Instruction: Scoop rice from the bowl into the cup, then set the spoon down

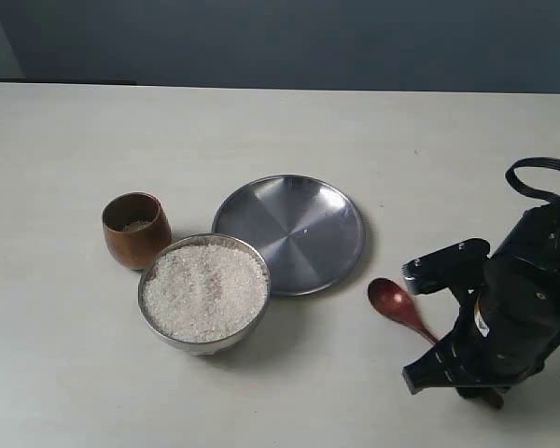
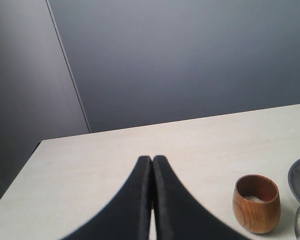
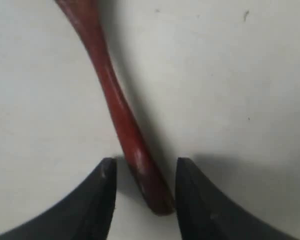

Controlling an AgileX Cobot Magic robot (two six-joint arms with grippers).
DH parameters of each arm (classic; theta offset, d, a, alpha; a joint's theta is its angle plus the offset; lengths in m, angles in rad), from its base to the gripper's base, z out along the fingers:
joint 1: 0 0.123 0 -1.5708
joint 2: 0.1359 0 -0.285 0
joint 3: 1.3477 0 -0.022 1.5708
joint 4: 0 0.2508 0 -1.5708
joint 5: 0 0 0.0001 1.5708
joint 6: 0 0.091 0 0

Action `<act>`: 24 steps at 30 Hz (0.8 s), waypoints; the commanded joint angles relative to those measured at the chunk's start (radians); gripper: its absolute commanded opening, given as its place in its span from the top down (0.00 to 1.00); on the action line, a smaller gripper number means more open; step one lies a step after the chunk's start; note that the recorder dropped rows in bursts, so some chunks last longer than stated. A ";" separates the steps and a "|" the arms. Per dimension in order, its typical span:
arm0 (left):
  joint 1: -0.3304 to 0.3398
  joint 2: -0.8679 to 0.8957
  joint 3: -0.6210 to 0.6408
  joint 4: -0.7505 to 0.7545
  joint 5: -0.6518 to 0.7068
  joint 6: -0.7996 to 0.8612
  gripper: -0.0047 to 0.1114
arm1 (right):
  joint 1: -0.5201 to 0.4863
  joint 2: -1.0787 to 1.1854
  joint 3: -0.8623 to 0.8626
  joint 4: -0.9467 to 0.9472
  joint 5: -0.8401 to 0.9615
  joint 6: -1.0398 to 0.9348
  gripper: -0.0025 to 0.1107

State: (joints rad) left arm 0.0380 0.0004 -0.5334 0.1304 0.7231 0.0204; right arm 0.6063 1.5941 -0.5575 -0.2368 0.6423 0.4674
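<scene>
Next, I will close right here and the fingers will swing the handle (image 3: 134, 147) straighter, since the spoon's handle slants between my right gripper's open fingers, its end (image 3: 161, 202) close against one finger.
The steel bowl (image 1: 155, 303) stands on the table, heaped with white rice (image 1: 205, 289). Just behind it to the left is the brown wooden cup (image 1: 135, 231), with a few grains of rice (image 2: 254, 199) inside the cup (image 2: 256, 204). The reddish-brown spoon (image 1: 392, 301) lies flat on the table right of the plate. My right gripper (image 3: 145, 169) is open and low over the handle of the spoon (image 3: 115, 102). The handle's end lies between the fingers, close against one of them and apart from the other. My left gripper (image 2: 152, 159) is shut and empty above the table, apart from the cup.
A flat steel plate (image 1: 289, 233) lies behind and right of the bowl, between the bowl and the spoon. The right arm's black body (image 1: 518, 299) fills the front right corner. A grey wall stands behind the table's far edge.
</scene>
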 commanded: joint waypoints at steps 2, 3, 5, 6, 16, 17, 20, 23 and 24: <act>0.002 0.000 -0.004 0.001 -0.006 -0.002 0.96 | 0.000 -0.006 0.004 -0.005 -0.045 -0.056 0.67; 0.002 0.000 -0.004 0.001 -0.006 -0.002 0.96 | 0.000 -0.006 0.004 -0.005 -0.049 -0.066 0.67; 0.002 0.000 -0.004 0.001 -0.006 -0.002 0.96 | 0.000 -0.006 0.004 -0.018 -0.052 -0.108 0.67; 0.002 0.000 -0.004 0.001 -0.006 -0.002 0.96 | 0.000 -0.006 0.004 -0.033 -0.052 -0.122 0.67; 0.002 0.000 -0.004 0.001 -0.006 -0.002 0.96 | -0.017 0.014 0.004 -0.137 -0.003 -0.105 0.75; 0.002 0.000 -0.004 0.001 -0.006 -0.002 0.96 | -0.019 0.026 0.004 -0.130 -0.003 -0.105 0.81; 0.002 0.000 -0.004 0.001 -0.006 -0.002 0.96 | -0.019 0.070 0.004 -0.123 -0.003 -0.105 0.94; 0.002 0.000 -0.004 0.001 -0.006 -0.002 0.96 | -0.019 0.107 0.004 -0.117 -0.003 -0.105 0.98; 0.002 0.000 -0.004 0.001 -0.006 -0.002 0.96 | -0.019 0.112 0.004 -0.117 -0.003 -0.105 0.98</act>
State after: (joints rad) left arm 0.0380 0.0004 -0.5334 0.1304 0.7231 0.0204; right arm 0.5932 1.6525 -0.5689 -0.3945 0.6577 0.3619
